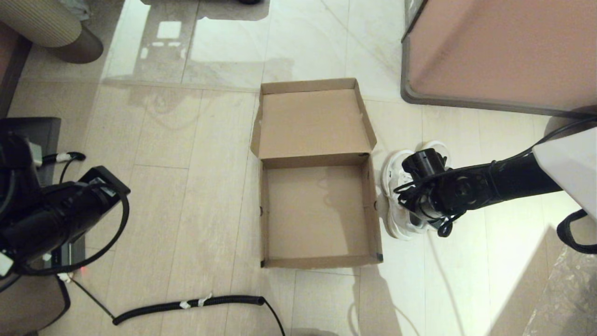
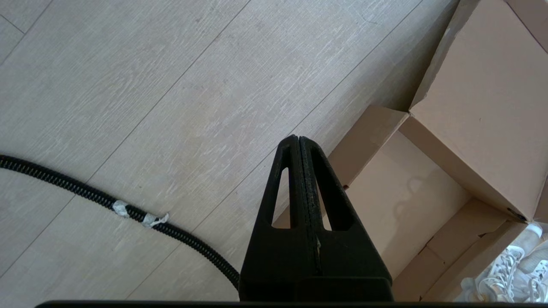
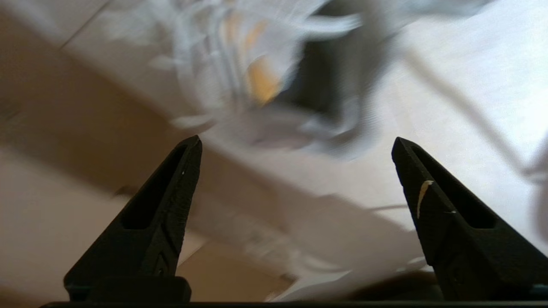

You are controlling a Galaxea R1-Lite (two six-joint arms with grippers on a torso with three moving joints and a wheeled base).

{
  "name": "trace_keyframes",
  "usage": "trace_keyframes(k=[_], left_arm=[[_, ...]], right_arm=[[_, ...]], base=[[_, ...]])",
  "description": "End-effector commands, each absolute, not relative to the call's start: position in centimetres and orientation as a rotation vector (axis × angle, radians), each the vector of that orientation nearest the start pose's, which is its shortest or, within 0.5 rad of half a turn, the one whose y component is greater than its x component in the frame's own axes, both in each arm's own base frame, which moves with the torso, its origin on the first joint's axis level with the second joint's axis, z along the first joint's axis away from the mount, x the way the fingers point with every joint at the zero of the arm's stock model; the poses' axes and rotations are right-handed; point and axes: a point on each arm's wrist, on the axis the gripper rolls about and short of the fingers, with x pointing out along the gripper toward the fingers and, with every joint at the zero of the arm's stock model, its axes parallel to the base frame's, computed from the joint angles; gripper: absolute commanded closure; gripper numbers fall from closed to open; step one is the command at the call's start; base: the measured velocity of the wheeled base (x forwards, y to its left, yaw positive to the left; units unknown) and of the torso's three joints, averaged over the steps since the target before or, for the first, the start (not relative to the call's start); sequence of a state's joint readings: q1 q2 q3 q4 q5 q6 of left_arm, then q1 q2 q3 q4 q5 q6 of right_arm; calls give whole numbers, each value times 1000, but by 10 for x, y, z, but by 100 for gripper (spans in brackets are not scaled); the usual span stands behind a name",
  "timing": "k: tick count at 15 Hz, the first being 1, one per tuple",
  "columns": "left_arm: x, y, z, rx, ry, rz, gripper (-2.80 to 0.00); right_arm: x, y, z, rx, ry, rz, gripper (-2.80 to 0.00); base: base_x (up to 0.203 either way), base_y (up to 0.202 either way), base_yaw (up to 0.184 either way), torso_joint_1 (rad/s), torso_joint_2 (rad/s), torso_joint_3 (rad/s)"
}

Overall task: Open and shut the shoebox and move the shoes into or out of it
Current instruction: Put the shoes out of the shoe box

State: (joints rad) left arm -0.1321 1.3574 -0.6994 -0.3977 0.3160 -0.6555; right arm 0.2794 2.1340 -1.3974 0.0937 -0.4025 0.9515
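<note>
A gap can be seen between the toes of the white sneakers, so the sneaker [image 1: 395,180] beside the shoebox will slide by itself, upright, when the robot pulls that sneaker's heel.
The brown cardboard shoebox [image 1: 312,210] lies open on the floor in the middle of the head view, its lid [image 1: 310,121] folded back away from me and its inside bare. The pair of white sneakers [image 1: 394,205] rests on the floor just right of the box, partly hidden under my right arm. My right gripper [image 3: 296,143] hangs open above the shoes [image 3: 239,64], nothing between its fingers. My left gripper [image 2: 298,137] is shut and empty, parked off to the left of the box [image 2: 428,201].
A large pinkish-brown block with a dark rim [image 1: 499,51] stands at the back right. A black corrugated cable [image 1: 186,305] lies on the floor near the front left. A ribbed beige cylinder [image 1: 46,23] sits at the back left, and crinkled plastic [image 1: 569,298] at the front right.
</note>
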Motion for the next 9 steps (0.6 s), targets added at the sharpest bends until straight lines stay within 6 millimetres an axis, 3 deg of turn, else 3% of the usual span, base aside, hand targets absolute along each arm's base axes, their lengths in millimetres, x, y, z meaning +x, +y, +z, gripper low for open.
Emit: trace_keyframes(k=[1, 2, 6, 9], left_arm=[[218, -22, 221, -595, 179, 261, 0], [218, -22, 220, -595, 181, 260, 0], [221, -22, 217, -589, 194, 261, 0], [225, -23, 215, -588, 207, 260, 0]], right_arm=[[393, 110, 113, 629, 667, -447, -75], [395, 110, 108, 625, 677, -449, 0], [397, 110, 100, 617, 692, -457, 0], [382, 102, 103, 610, 716, -464, 0]], base=[[0, 0, 0, 0, 0, 0], [0, 0, 0, 0, 0, 0], [0, 0, 0, 0, 0, 0], [0, 0, 0, 0, 0, 0]])
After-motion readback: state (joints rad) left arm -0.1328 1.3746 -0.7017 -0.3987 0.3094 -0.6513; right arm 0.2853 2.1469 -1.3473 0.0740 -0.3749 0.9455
